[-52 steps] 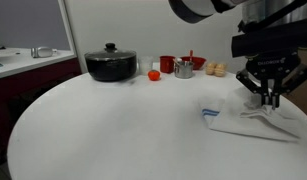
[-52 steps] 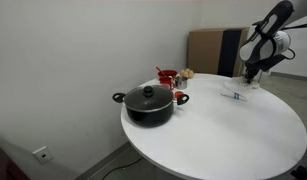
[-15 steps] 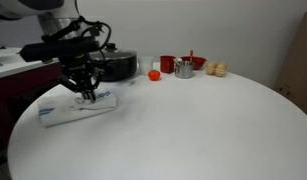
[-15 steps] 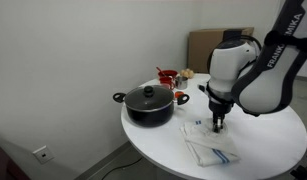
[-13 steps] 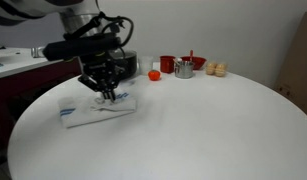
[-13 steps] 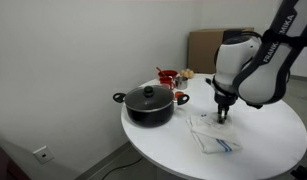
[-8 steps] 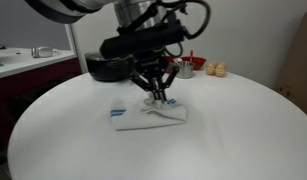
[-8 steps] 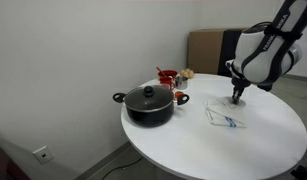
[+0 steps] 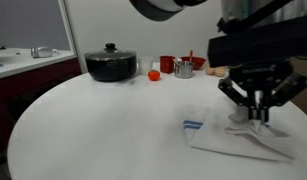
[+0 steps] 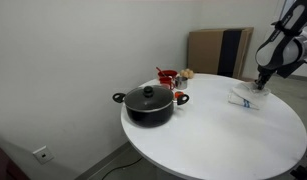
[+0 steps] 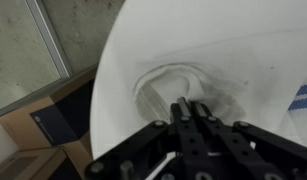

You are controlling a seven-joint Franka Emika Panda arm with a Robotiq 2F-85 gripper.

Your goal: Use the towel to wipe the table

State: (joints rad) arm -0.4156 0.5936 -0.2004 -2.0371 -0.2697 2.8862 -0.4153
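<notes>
The towel under my gripper is near the table's edge, so I should turn back and wipe across the open tabletop before the black pot.
The white towel with blue stripes lies mostly flat on the round white table, near its edge. It also shows in an exterior view and in the wrist view, where it is bunched under the fingers. My gripper points down at a slight tilt with its fingers together, holding a fold of the towel above the table. In the wrist view the gripper shows closed fingertips on the cloth.
A black lidded pot stands at the back of the table. A red cup, a metal cup, a small red object and other small items sit behind. A cardboard box stands on the floor.
My gripper has slid the towel across the table, from near the pot side to the opposite edge, keeping hold of it throughout.
</notes>
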